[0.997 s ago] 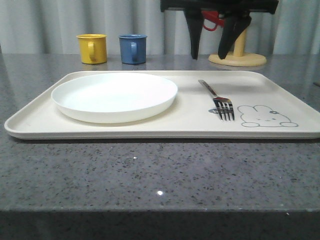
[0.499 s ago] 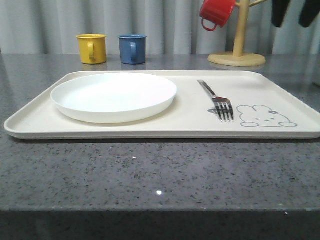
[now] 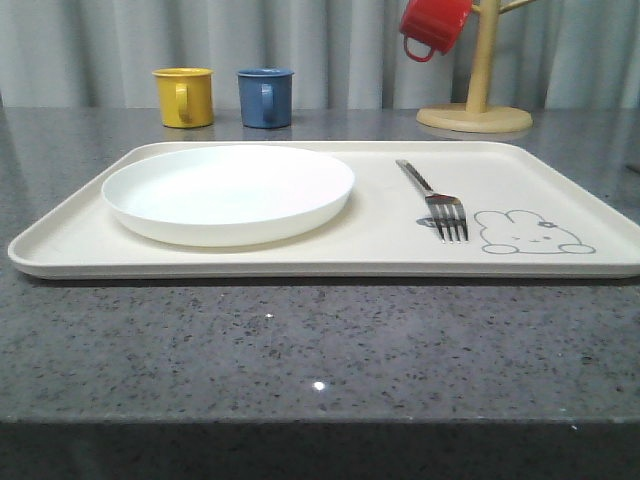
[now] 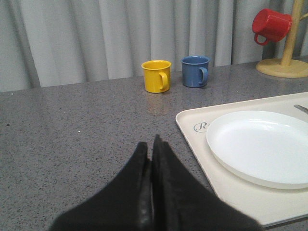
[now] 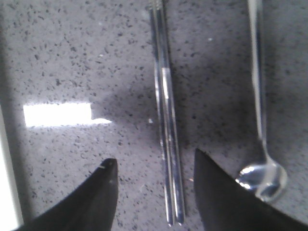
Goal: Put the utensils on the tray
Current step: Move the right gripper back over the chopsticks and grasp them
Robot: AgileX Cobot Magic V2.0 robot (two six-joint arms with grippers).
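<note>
I can see the pair of chopsticks point(image 5: 167, 113) lying close together and clear of the spoon point(image 5: 260, 91), so my right gripper should lower next until its fingers close around both.
A cream tray point(image 3: 380, 240) with a grey rabbit drawing lies on the counter; its corner shows in the left wrist view as tray point(image 4: 192, 139). On it sit a round white plate point(image 3: 228, 190) point(image 4: 262, 144) and a silver fork point(image 3: 435, 198). In the right wrist view the pair of chopsticks point(image 5: 167, 144) and a spoon point(image 5: 260, 120) lie side by side on the bare counter. My right gripper point(image 5: 155, 163) hangs open above them, the chopsticks between its fingers. My left gripper point(image 4: 150, 144) is shut and empty, over the counter beside the tray.
A yellow mug point(image 3: 184, 96) and a blue mug point(image 3: 265, 97) stand behind the tray. A red mug point(image 3: 434, 25) hangs on a wooden mug tree point(image 3: 476, 100) at the back right. A grey curtain closes the back.
The right arm, which hung above the tray near the mug tree, has moved off to the right and out of the front view. The fork and plate lie as before.
</note>
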